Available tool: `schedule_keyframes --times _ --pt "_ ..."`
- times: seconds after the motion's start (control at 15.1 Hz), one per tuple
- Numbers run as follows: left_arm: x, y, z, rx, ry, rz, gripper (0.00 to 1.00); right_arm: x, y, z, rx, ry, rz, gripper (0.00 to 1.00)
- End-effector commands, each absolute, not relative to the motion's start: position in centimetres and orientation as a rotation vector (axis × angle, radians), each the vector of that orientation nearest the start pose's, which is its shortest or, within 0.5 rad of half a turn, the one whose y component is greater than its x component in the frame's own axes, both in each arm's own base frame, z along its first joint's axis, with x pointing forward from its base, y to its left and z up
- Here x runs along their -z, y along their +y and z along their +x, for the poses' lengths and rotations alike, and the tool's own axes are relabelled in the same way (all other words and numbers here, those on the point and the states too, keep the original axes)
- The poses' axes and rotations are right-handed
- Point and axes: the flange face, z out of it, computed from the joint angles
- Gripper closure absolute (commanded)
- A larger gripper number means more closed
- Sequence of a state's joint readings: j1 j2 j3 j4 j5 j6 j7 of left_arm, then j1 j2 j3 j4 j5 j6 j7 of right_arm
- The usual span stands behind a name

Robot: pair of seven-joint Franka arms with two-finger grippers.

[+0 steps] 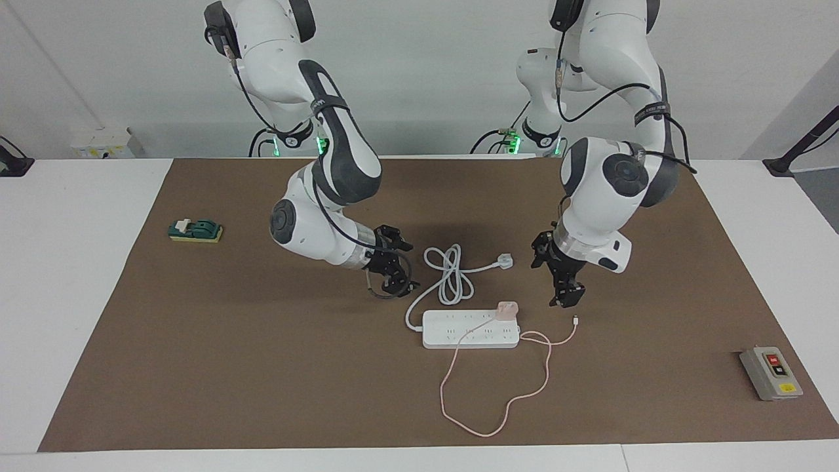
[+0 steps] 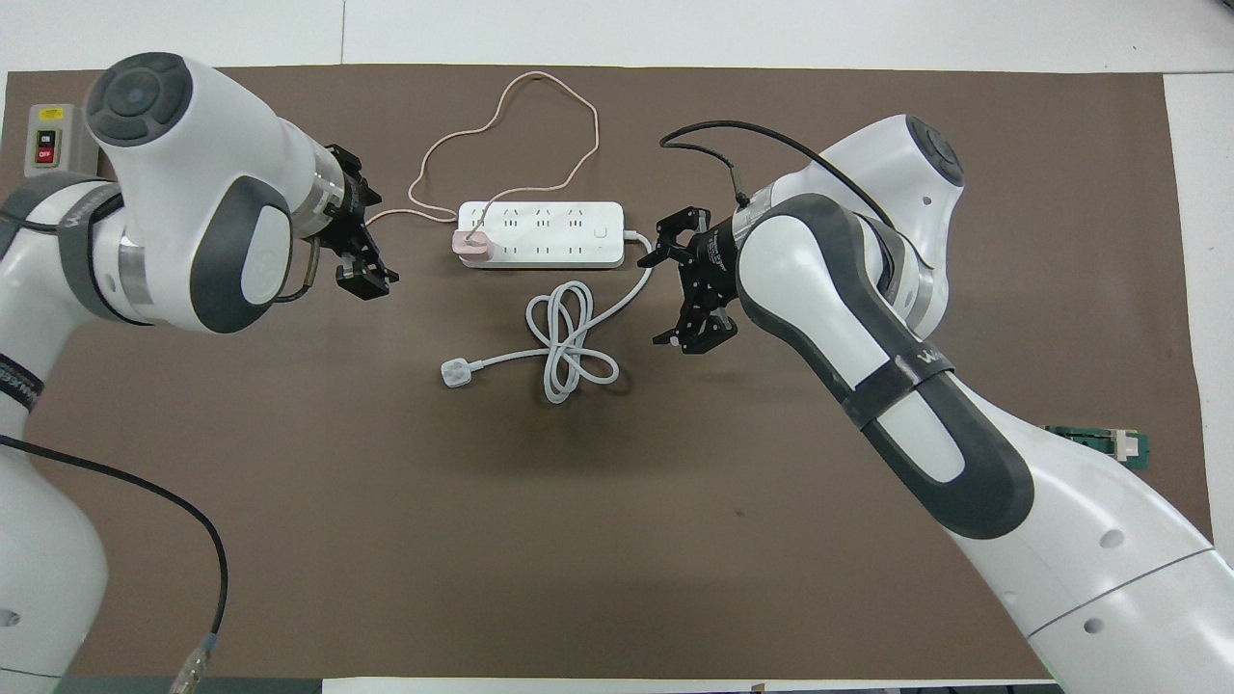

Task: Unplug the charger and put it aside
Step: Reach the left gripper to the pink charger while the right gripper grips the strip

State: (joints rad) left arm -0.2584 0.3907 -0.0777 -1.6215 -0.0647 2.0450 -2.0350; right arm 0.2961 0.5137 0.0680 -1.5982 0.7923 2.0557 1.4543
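Note:
I expect the thin pink cable (image 2: 430,150) to trail along and open out when I pull the pale-pink charger away, because a loose loop (image 2: 596,121) runs from the charger.
The pale-pink charger (image 1: 507,309) sits plugged into the white power strip (image 1: 459,331) at its end toward the left arm; it also shows in the overhead view (image 2: 472,246). Its thin pink cable (image 1: 505,406) loops over the mat farther from the robots and ends in a tiny white connector (image 1: 575,320). My left gripper (image 1: 567,298) hangs open and empty just above the mat beside the charger, over the connector; the overhead view shows it too (image 2: 364,280). My right gripper (image 1: 396,285) is open and empty beside the strip's coiled white cord (image 1: 452,275).
The small white plug (image 1: 504,261) of the thick cord lies nearer to the robots than the strip. A green switch block (image 1: 195,230) lies toward the right arm's end. A grey on/off box (image 1: 771,372) lies toward the left arm's end.

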Motion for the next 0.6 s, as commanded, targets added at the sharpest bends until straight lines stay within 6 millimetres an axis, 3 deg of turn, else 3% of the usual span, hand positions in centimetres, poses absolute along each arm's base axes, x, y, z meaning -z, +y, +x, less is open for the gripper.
schedule_keyframes --times 0.0,0.13,0.27,0.53 --pt "-39.0 -23.6 64.3 0.061 2.368 1.902 0.0 -33.7 29.8 65.0 -0.816 1.812 -1.841 0.0" --pt "-38.1 -23.9 64.7 0.054 2.36 1.892 0.0 -31.3 30.0 65.8 -0.828 1.832 -1.833 0.0" --pt "-37.9 -24.5 64.7 0.047 2.341 1.889 0.0 -29.0 31.5 67.5 -0.838 1.82 -1.831 0.0" --pt "-37.6 -24.9 64.9 0.01 2.3 1.877 0.0 -27.0 33.2 69.8 -0.856 1.802 -1.825 0.0"
